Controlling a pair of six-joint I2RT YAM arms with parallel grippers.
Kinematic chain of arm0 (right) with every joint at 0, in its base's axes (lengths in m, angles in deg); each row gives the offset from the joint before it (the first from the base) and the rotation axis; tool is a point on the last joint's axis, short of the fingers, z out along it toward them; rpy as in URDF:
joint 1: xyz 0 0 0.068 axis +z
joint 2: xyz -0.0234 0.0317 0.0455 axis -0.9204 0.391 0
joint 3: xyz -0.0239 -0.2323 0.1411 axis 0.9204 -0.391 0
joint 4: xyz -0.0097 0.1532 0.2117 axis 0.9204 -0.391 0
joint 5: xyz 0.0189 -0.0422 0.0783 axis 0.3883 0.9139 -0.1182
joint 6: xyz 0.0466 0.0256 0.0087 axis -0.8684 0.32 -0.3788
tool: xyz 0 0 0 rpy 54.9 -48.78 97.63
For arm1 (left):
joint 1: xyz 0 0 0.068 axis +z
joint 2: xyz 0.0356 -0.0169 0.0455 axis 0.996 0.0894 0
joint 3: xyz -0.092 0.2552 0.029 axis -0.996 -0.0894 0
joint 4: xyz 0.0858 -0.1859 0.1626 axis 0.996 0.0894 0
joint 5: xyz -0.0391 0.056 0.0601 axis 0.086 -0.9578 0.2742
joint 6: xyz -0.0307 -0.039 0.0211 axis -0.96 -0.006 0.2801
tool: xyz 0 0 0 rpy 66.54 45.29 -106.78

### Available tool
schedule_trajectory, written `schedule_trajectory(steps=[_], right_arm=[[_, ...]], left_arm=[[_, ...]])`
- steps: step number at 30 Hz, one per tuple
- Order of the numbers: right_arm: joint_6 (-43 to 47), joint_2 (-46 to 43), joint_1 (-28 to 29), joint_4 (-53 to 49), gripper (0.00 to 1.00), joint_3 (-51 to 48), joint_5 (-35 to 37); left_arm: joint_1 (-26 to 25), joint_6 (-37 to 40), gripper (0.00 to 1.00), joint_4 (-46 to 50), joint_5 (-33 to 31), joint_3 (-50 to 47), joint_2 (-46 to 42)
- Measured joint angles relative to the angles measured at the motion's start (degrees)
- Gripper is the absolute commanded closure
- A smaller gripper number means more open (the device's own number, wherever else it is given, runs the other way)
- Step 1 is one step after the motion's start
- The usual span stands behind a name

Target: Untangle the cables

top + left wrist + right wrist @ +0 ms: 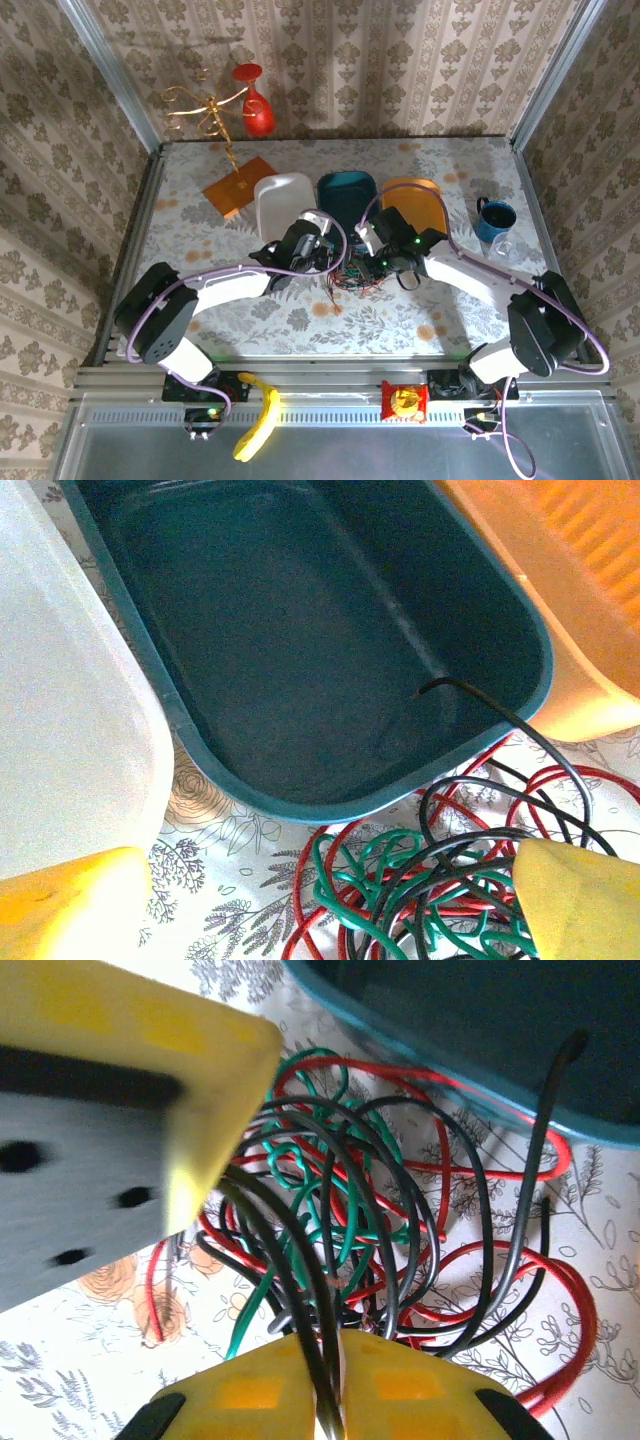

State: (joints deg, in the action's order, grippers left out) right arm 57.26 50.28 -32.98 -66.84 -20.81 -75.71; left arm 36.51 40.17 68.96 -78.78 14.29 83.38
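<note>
I should pinch the green loops point(350, 908) with my left gripper while my right gripper pulls away, because the black cable pieces in my right gripper run among green and red loops.
The cables point(355, 274) lie in one tangled heap on the floral tablecloth, just in front of the teal bin point(347, 190). In the left wrist view red point(298, 900), green point(365, 880) and black point(480, 694) strands loop over each other. My left gripper point(330, 915) stands open over the heap's left side, its yellow fingertips point(575, 900) far apart. My right gripper point(338, 1385) is shut on black cable strands point(300, 1260) at the heap's near edge. Red point(520, 1260) and green point(330, 1190) loops spread beyond it. One black end rises against the bin's wall.
A white tray point(285, 200), the teal bin's rim point(250, 802) and an orange bin point(415, 200) stand in a row behind the heap. A blue mug point(495, 220) is at the right, a red wine glass point(258, 110) and an orange pad point(238, 185) at the back left.
</note>
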Motion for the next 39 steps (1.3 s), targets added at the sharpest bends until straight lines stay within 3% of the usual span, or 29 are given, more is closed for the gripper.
schedule_trajectory(steps=[9, 10, 13, 18, 26, 35, 39], right_arm=[[-1.0, -8.9, -2.1, 0.1, 0.88, 0.0, -1.4], [-1.5, -9.2, -2.8, 0.2, 0.86, 0.0, -1.8], [-3.0, -9.4, -4.2, 0.4, 0.62, -0.1, -2.6], [-5.7, -9.4, -6.8, 1.3, 0.54, -1.9, -3.8], [-9.7, -8.2, -8.2, 2.8, 0.53, -7.3, -7.8], [-11.6, -4.1, -8.2, 7.1, 0.57, -7.5, -12.1], [-12.2, -2.1, -8.2, 7.8, 0.68, -7.4, -12.3]], left_arm=[[-2.3, 1.6, 0.21, 3.3, -0.1, 4.2, 3.6], [-2.4, 1.7, 0.21, 3.6, -0.1, 4.2, 3.6], [-2.6, 1.7, 0.18, 4.2, -0.2, 4.2, 3.6], [-2.3, 1.6, 0.11, 4.7, -1.4, 3.9, 2.8], [-1.4, 1.5, 0.08, 5.3, -1.5, 2.1, -3.6], [-1.4, 1.5, 0.09, 7.0, -1.1, 2.1, -4.4], [-1.4, 1.8, 0.09, 7.9, -0.9, 2.1, -4.3]])
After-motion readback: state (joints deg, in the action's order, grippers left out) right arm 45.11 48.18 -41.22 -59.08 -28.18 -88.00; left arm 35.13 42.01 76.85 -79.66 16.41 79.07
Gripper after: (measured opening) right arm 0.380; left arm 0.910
